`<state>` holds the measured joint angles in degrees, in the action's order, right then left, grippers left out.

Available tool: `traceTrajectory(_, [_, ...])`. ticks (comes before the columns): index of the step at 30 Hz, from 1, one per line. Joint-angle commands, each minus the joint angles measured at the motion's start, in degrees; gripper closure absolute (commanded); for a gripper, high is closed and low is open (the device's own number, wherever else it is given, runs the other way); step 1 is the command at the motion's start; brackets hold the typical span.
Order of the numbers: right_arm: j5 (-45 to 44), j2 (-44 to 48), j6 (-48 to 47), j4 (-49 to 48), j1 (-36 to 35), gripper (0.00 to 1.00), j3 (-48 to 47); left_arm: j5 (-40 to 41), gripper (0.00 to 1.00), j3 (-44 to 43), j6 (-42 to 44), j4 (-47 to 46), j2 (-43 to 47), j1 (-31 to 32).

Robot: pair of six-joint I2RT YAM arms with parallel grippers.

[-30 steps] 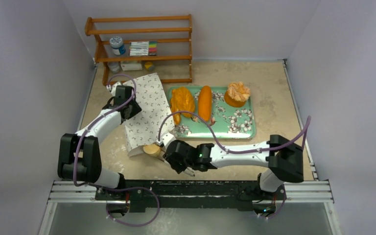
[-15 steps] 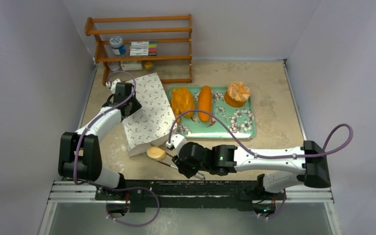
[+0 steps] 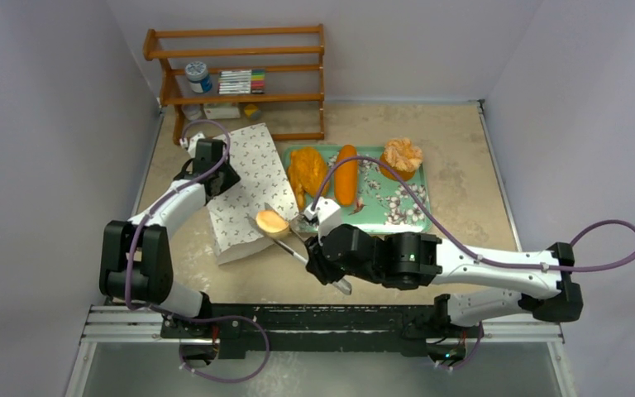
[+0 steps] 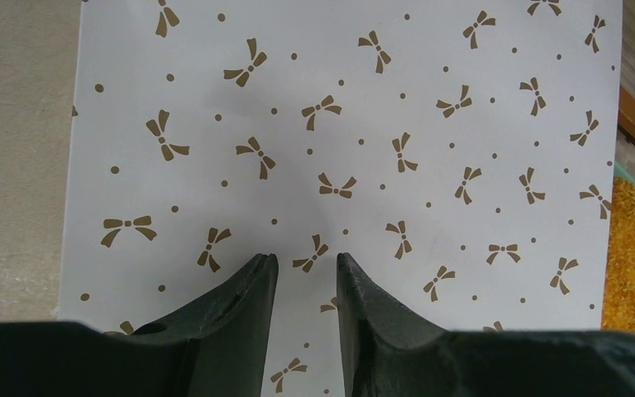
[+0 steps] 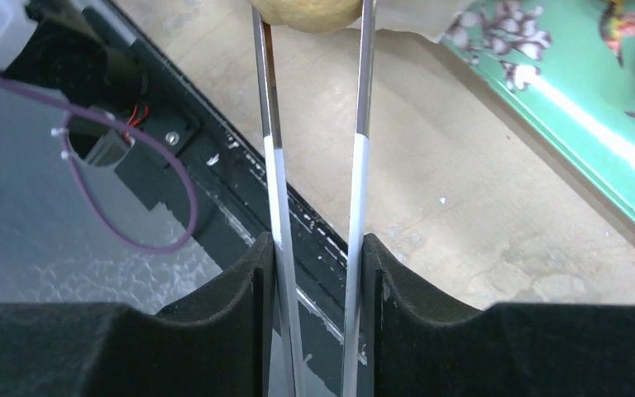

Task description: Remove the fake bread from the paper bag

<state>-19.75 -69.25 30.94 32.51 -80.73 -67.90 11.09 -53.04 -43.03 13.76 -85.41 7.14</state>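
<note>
The tongs grip the round bread [image 3: 272, 222] clear of the bag, so my right gripper should carry it on until it reaches the free tray space [image 3: 370, 192] beside the smooth loaf.
The white paper bag [image 3: 248, 186] with small bow motifs lies flat left of the tray; it fills the left wrist view [image 4: 339, 124]. My left gripper [image 3: 215, 169] rests over its far end, jaws a little apart [image 4: 306, 260], nothing between them. My right gripper [image 3: 321, 255] is shut on metal tongs [image 3: 293, 248], whose two arms run between the jaws in the right wrist view [image 5: 318, 248]. The tongs [image 5: 355, 124] pinch a small golden round bread [image 3: 271, 222] above the bag's near end; its underside shows in the right wrist view [image 5: 306, 10].
A green floral tray [image 3: 397, 217] holds a lumpy loaf [image 3: 307, 169], a smooth loaf [image 3: 346, 174] and a ruffled pastry [image 3: 401, 155]. A wooden shelf [image 3: 240, 74] stands at the back. The black base rail [image 5: 215, 182] lies under the tongs.
The right arm has drawn the round bread out of the bag's mouth with the tongs and lifted it up and away from the near edge. The left gripper has stayed on the bag.
</note>
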Motion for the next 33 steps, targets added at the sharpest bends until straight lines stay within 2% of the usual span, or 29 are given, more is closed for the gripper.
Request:
traceTrajectory(1, [-12.3, 0.3, 10.3, 5.6, -0.1, 0.76, -4.1, -1.1, 0.67, -0.5, -1.5, -3.7, 0.9, -0.4])
traceTrajectory(4, [-18.2, -1.7, 15.5, 9.6, 2.0, 0.75, -5.1, -0.8, 0.67, -0.6, -1.1, -3.4, 2.1, -0.4])
traceTrajectory(7, [-19.8, -2.7, 18.1, 9.8, 7.2, 0.74, -2.8, -0.9, 0.67, -0.7, -0.8, -3.1, 3.0, -0.4])
traceTrajectory(14, [-20.3, -4.2, 17.4, 1.9, 19.7, 0.73, 5.1, -0.8, 0.67, 0.3, -0.1, -2.9, 5.5, -0.5])
traceTrajectory(23, [-20.8, -7.7, 14.9, -5.9, 29.3, 0.72, 9.8, -1.9, 0.67, 1.7, -0.1, -3.8, 6.5, -0.5])
traceTrajectory(29, [-18.4, -10.4, 14.1, -9.7, 33.3, 0.63, 12.0, -2.3, 0.67, 2.0, -0.2, -4.1, 6.7, -0.7])
traceTrajectory(33, [-16.7, -11.9, 14.6, -11.4, 34.4, 0.49, 14.8, -2.4, 0.67, 2.2, -0.2, -4.3, 6.6, -0.8])
